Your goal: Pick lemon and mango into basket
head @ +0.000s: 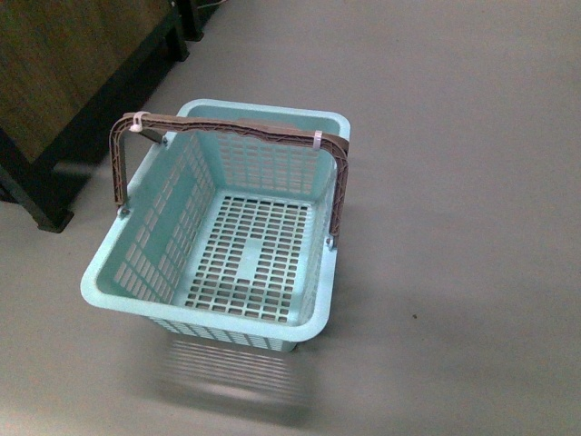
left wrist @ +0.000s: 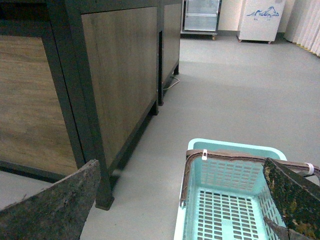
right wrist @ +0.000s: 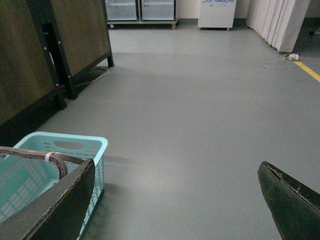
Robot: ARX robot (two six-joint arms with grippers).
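Observation:
The brown handle's ends (head: 332, 240) are joined to the basket's rims (head: 247, 259) on opposite sides. The basket will come along and hang under the handle with its opening facing up when I lift.
The pale blue-green basket (head: 136, 259) stands on the grey floor, its brown handle (head: 227, 127) raised over it and nothing inside. It also shows in the left wrist view as the basket (left wrist: 235, 180) and in the right wrist view as the basket (right wrist: 90, 145). The lemon and the mango are out of view. My left gripper (left wrist: 182, 210) is open, its fingers (left wrist: 55, 210) spread above the basket's near-left side. My right gripper (right wrist: 177, 205) is open over bare floor to the right of the basket. Neither arm appears in the front view.
A dark-framed wooden cabinet (head: 64, 82) stands on the floor left of the basket, also seen as the cabinet (left wrist: 115, 75). Glass-door fridges (right wrist: 140, 10) and a white unit (right wrist: 216, 14) line the far wall. A yellow floor line (right wrist: 307, 70) and a cable run at the far right.

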